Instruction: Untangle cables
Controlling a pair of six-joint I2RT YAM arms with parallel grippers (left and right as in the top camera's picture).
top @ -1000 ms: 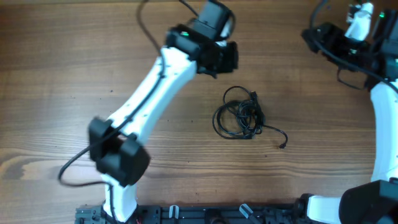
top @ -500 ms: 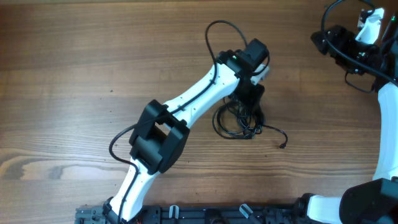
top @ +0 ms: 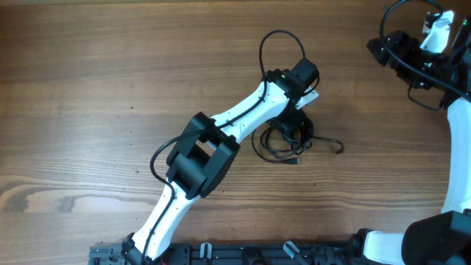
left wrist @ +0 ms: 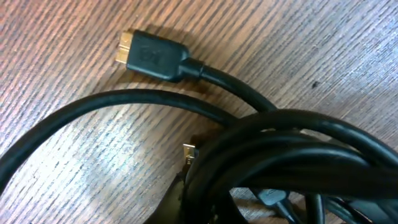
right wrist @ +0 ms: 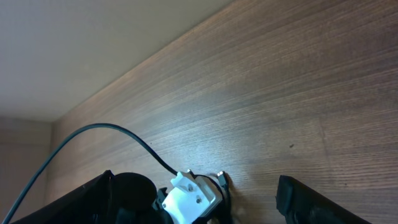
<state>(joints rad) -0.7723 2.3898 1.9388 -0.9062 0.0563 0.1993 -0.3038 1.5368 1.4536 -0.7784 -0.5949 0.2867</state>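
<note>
The robot's left gripper is pinching many cables bunched together [left wrist: 267, 155], so the right gripper should hold the tangle [top: 302, 140] while the left gripper backs away and grips another part.
The cables [top: 281, 145] are thin black cords in a loose tangle at the table's middle, with one free end [top: 340, 148] trailing to the right. My left gripper [top: 299, 124] is down on the top of the tangle and looks shut on it. The left wrist view shows the bunched cables [left wrist: 292, 149] up close, a dark finger [left wrist: 189, 199] against them, and a black plug with a gold tip [left wrist: 152, 56] lying loose. My right gripper [top: 384, 48] is open and empty at the far right, well apart from the cables; its view [right wrist: 196, 182] looks toward the left wrist.
The left arm [top: 221, 136] stretches diagonally from the front edge to the middle, with its own thick black cable looping above the wrist [top: 283, 44]. The right arm [top: 456, 147] stands along the right edge. The wooden table [top: 88, 88] is bare on the left.
The left arm swung from the far middle down onto the tangle. The free cable end has shifted up and to the right. The right arm has barely moved.
</note>
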